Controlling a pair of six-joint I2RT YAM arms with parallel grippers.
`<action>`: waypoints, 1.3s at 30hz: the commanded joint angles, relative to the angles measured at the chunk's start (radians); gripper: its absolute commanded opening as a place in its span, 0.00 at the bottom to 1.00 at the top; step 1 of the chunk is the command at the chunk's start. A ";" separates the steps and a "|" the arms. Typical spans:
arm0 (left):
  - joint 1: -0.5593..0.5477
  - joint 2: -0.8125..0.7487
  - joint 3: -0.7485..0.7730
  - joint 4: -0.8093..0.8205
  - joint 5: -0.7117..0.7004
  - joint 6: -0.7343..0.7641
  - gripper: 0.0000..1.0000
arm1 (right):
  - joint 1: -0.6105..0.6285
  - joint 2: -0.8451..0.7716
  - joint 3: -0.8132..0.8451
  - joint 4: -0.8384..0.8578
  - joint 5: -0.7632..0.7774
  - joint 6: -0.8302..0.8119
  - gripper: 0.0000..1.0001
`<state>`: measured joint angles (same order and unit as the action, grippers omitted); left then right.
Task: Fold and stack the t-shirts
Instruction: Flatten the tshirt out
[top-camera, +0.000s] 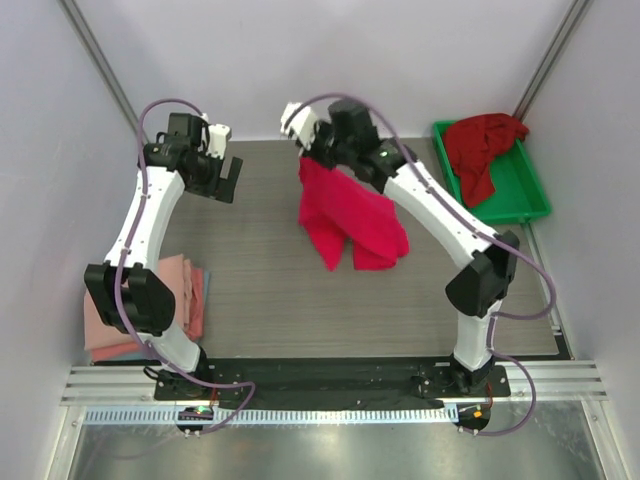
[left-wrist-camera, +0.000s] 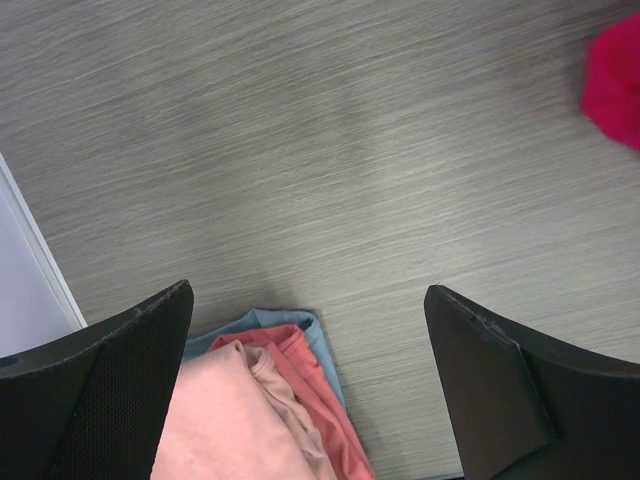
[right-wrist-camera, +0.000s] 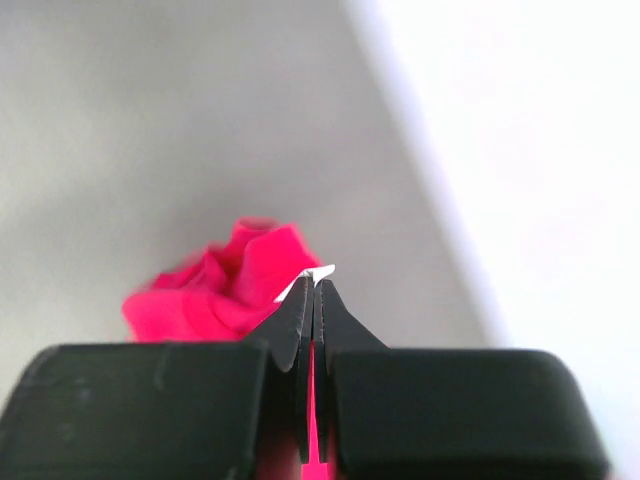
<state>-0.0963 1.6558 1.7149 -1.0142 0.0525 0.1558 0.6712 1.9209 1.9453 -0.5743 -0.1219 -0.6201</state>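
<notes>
The bright pinkish-red t-shirt hangs bunched from my right gripper, its loose end (top-camera: 374, 248) toward the green tray, so I should swing back toward the tray (top-camera: 508, 195) to spread it.
My right gripper (top-camera: 312, 152) is shut on the bright pinkish-red t-shirt (top-camera: 348, 214) and holds it hanging above the middle of the table; in the right wrist view the cloth (right-wrist-camera: 225, 288) is pinched between the closed fingers (right-wrist-camera: 316, 290). My left gripper (top-camera: 228, 180) is open and empty, high over the table's far left. A darker crimson t-shirt (top-camera: 482, 148) lies crumpled in the green tray. Folded salmon-pink shirts (top-camera: 130, 310) are stacked at the near left, also seen in the left wrist view (left-wrist-camera: 240, 420).
The green tray (top-camera: 520, 205) stands at the far right. A blue folded cloth (left-wrist-camera: 318, 340) lies under the stack. White walls close in the left, back and right sides.
</notes>
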 joint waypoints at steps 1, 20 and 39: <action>0.007 0.005 0.052 0.043 -0.032 -0.013 0.98 | 0.004 -0.122 0.194 0.190 0.059 -0.125 0.01; 0.001 0.033 -0.067 0.086 0.131 0.054 0.84 | -0.178 -0.236 -0.205 0.475 0.436 -0.350 0.01; -0.098 0.518 0.109 0.121 0.294 0.021 0.66 | -0.282 -0.301 -0.597 0.436 0.412 -0.224 0.01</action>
<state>-0.1791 2.1468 1.7466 -0.9092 0.3103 0.1902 0.3870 1.6642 1.3277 -0.1818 0.2829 -0.8772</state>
